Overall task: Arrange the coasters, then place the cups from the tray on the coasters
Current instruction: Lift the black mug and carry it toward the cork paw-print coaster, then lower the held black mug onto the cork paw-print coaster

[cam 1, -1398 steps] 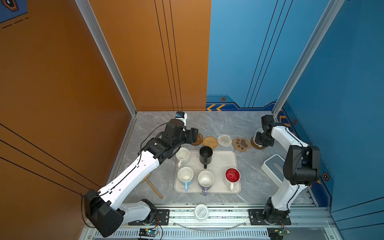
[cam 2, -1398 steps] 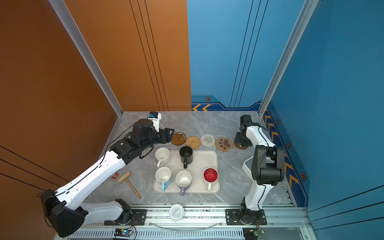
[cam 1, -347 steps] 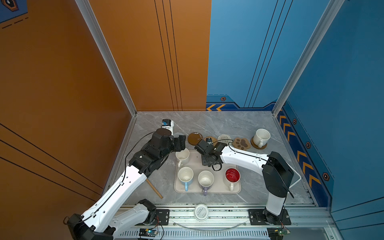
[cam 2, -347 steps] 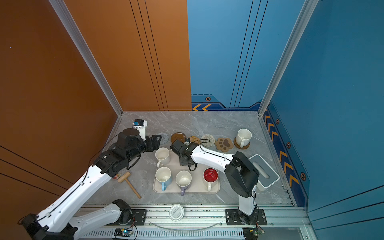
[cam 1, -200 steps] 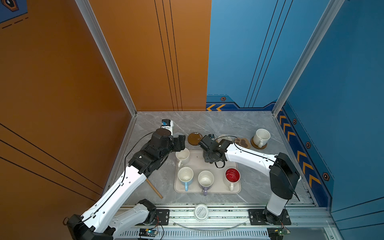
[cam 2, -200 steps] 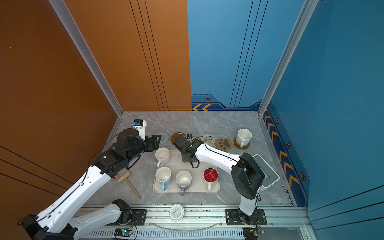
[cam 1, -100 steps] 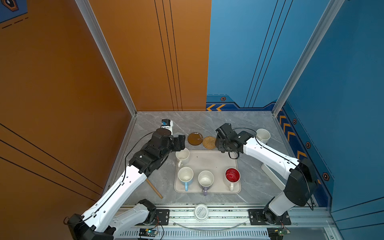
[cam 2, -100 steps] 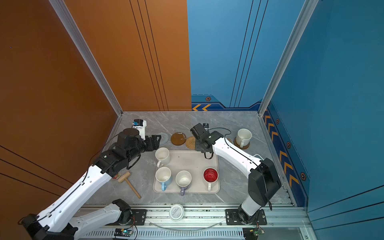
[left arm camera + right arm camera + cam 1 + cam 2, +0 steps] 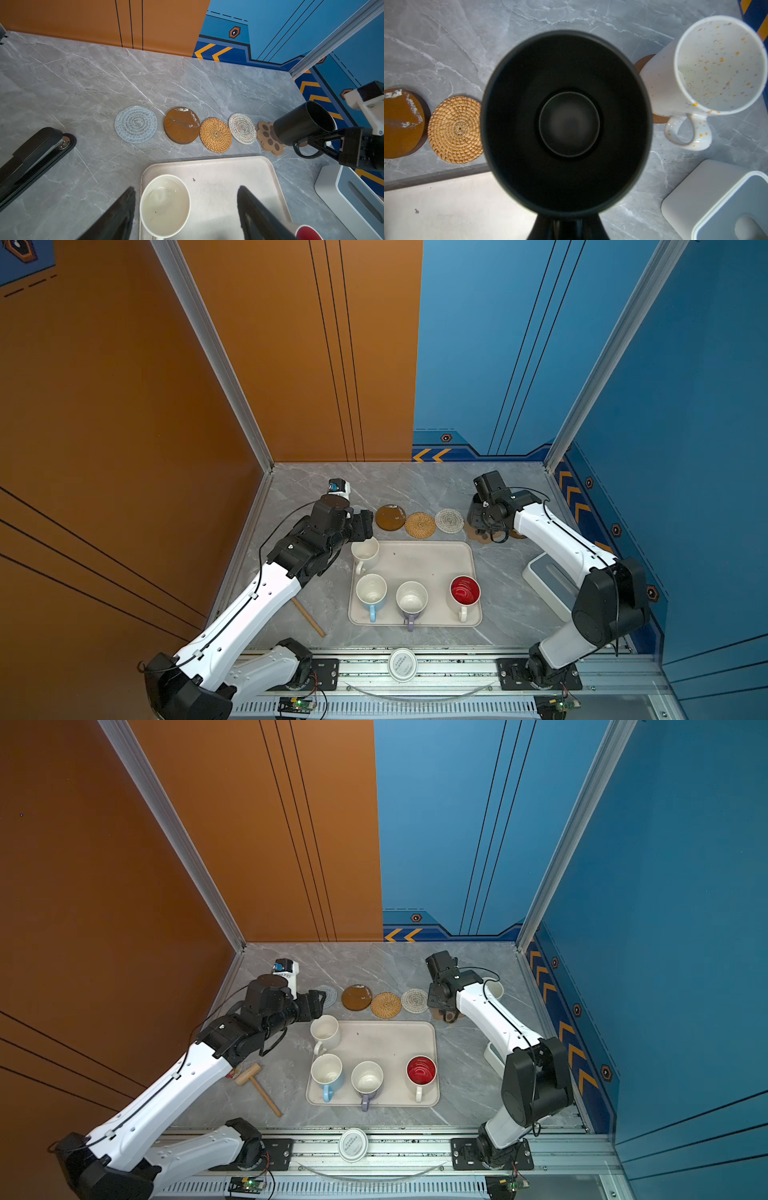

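The black cup point(image 9: 296, 124) is upright over the paw-shaped coaster point(image 9: 269, 138) and clear of the speckled cup, so my right gripper keeps lowering it until it rests flat.
My right gripper point(image 9: 324, 143) is shut on the handle of the matte black cup point(image 9: 301, 122), holding it over the tan paw-shaped coaster point(image 9: 268, 137); contact is unclear. The black cup point(image 9: 566, 122) fills the right wrist view. A speckled cream cup point(image 9: 716, 66) stands on a brown coaster. In a row lie the grey-blue point(image 9: 135, 124), brown point(image 9: 182, 125), rattan point(image 9: 215, 134) and whitish point(image 9: 242, 128) coasters. The tray point(image 9: 428, 560) holds the white point(image 9: 365, 552), light blue point(image 9: 371, 591), lavender point(image 9: 411, 598) and red-inside point(image 9: 464, 591) cups. My left gripper point(image 9: 186, 190) is open above the white cup point(image 9: 165, 205).
A white-and-grey box point(image 9: 548, 580) stands right of the tray. A wooden mallet point(image 9: 257, 1083) lies left of the tray. A round white lid point(image 9: 402, 664) sits on the front rail. A black stapler-like thing point(image 9: 35, 149) lies by the left wall.
My right arm has carried the black cup off the tray and rightwards to the paw-shaped coaster. The left arm has moved slightly right, open over the white cup.
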Available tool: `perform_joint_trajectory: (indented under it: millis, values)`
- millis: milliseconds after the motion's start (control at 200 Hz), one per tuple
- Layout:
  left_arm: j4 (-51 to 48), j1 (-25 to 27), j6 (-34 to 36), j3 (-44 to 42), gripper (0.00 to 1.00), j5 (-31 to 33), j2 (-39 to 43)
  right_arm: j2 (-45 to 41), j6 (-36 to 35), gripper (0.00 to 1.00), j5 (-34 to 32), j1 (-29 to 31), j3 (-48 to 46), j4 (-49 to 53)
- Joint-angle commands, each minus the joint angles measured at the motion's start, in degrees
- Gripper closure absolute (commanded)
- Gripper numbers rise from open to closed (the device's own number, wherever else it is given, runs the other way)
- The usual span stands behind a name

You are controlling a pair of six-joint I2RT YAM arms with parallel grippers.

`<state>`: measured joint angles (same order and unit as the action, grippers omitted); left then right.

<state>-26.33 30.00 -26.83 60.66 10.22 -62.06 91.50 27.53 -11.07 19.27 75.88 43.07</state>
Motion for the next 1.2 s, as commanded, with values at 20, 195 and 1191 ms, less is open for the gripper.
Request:
perform_joint_trajectory:
  millis: [20, 195, 1191]
  values:
    - [1.7, -0.2, -0.6, 2.3, 0.22, 1.6, -1.5, 0.2, -3.2, 1.0, 1.8, -1.6, 0.0, -2.6]
    - [1.6, -0.2, -0.7, 3.9, 0.22, 1.0, -3.2, 1.0, -4.7, 1.0, 2.3, -3.0, -1.0, -3.9]
    - [1.4, 1.2, -1.7, 2.9, 0.22, 4.1, -1.3, 5.5, -7.8, 1.0, 2.8, -5.1, -2.9, -9.7]
